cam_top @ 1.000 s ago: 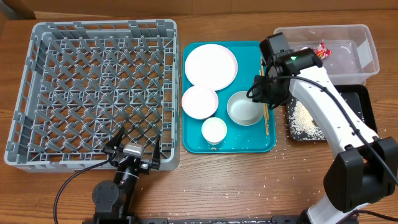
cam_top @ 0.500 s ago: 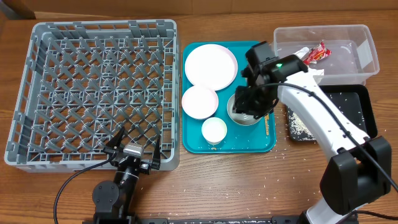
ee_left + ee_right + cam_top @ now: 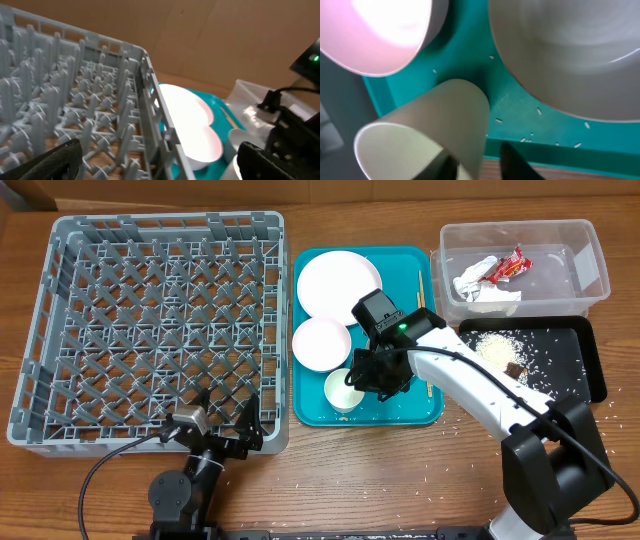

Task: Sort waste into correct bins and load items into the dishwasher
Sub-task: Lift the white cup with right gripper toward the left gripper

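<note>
My left gripper should take the cup by its base (image 3: 471, 92) for the dish rack after I tip the cup over, because my right gripper is straddling the small white cup's rim (image 3: 342, 378).
The small white cup (image 3: 344, 390) stands at the front of the teal tray (image 3: 404, 411), beside one white bowl (image 3: 321, 343) and the round white plate (image 3: 338, 283). My right gripper (image 3: 360, 383) is closing, low over the cup. In the right wrist view its fingers (image 3: 480, 165) straddle the cup's wall (image 3: 435, 125), one inside and one outside. The second bowl (image 3: 570, 50) lies under the arm. The chopsticks (image 3: 421, 288) lie along the tray's right side. The wrapper (image 3: 506, 264) and napkin (image 3: 474, 284) are in the clear tub (image 3: 595, 250). Rice (image 3: 497, 347) lies in the black tray (image 3: 592, 370). My left gripper (image 3: 215, 425) is open and empty.
The grey dish rack (image 3: 150, 320) fills the left side and holds nothing; the left wrist view shows its wall (image 3: 150, 100) with the plate (image 3: 185, 105) beyond. Loose rice grains (image 3: 400, 470) are scattered on the wooden table in front of the teal tray.
My right arm has swung left from the black tray's edge, across the teal tray, down to the cup. The tub's wrapper and napkin are uncovered. The left gripper shifted slightly.
</note>
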`<move>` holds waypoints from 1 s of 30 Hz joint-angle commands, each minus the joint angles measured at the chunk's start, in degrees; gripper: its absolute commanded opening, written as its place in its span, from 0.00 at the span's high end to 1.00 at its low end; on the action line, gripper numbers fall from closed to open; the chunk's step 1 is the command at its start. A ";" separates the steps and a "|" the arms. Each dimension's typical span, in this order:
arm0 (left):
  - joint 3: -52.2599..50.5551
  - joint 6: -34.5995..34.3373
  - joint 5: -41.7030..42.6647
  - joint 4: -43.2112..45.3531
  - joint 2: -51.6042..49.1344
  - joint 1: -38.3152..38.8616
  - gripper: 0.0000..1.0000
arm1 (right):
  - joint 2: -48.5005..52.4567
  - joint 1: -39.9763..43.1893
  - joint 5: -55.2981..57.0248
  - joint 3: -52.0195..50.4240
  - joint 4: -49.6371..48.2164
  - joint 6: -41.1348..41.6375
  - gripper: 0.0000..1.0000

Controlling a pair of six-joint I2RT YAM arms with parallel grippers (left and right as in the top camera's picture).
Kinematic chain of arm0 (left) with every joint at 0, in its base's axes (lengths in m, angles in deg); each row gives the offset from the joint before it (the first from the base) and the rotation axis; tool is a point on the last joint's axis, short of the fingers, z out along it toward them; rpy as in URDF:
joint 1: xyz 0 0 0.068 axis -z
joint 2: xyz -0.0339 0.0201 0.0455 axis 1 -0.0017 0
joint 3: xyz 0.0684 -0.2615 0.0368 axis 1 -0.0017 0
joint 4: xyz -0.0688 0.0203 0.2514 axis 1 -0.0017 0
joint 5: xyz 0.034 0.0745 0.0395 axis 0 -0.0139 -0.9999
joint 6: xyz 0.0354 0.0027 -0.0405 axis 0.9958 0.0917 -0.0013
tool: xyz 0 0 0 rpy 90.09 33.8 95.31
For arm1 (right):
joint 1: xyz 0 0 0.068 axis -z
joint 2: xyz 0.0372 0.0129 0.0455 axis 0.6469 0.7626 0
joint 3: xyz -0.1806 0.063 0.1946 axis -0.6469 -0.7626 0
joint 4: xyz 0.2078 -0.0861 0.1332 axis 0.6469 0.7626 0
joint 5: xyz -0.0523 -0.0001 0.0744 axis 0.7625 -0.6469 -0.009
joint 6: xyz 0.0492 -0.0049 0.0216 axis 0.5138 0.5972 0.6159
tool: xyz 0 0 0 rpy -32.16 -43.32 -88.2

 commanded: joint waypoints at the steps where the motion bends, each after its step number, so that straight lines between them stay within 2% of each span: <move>1: 3.08 -7.82 1.88 -4.42 0.55 -0.31 0.00 | -0.11 -0.74 1.18 -0.61 -0.33 1.66 0.79; 3: 6.45 -7.80 1.22 -8.74 0.50 -0.31 0.00 | -0.11 -0.92 1.20 -0.61 -0.35 1.66 0.85; 5: 11.54 -7.76 -0.79 -14.29 -0.13 -0.31 0.00 | -0.11 -0.98 1.20 -0.61 -0.35 1.66 0.96; 10: 22.77 -7.74 -3.04 -24.26 -6.32 -0.31 0.00 | -0.87 -0.92 -0.35 0.09 0.37 1.57 0.96; 15: 32.46 -7.76 -0.44 -32.48 -22.12 -0.31 0.00 | -8.00 1.42 -3.13 2.99 2.69 -0.09 0.96; 16: 36.85 -6.45 4.02 -34.47 -30.10 -0.31 0.00 | -12.44 3.17 -4.35 3.34 2.58 -0.11 0.96; 19: 43.60 -3.04 13.92 -35.76 -41.27 -0.31 0.00 | -17.94 6.54 -6.47 3.34 2.51 -0.11 0.96; 23: 51.19 -3.65 32.81 -33.44 -56.26 -0.31 0.00 | -22.23 11.93 -12.68 3.21 2.01 -1.68 0.96; 25: 52.22 -6.80 37.40 -31.41 -60.85 -0.31 0.00 | -22.38 13.64 -16.22 2.91 1.38 -3.13 0.96; 28: 52.52 -16.17 49.20 -30.29 -69.64 -0.31 0.00 | -22.23 15.72 -23.78 0.44 -2.21 -5.16 0.96; 30: 52.52 -16.52 54.86 -29.29 -73.83 -0.28 0.00 | -22.25 16.35 -28.81 -2.10 -6.03 -6.25 0.96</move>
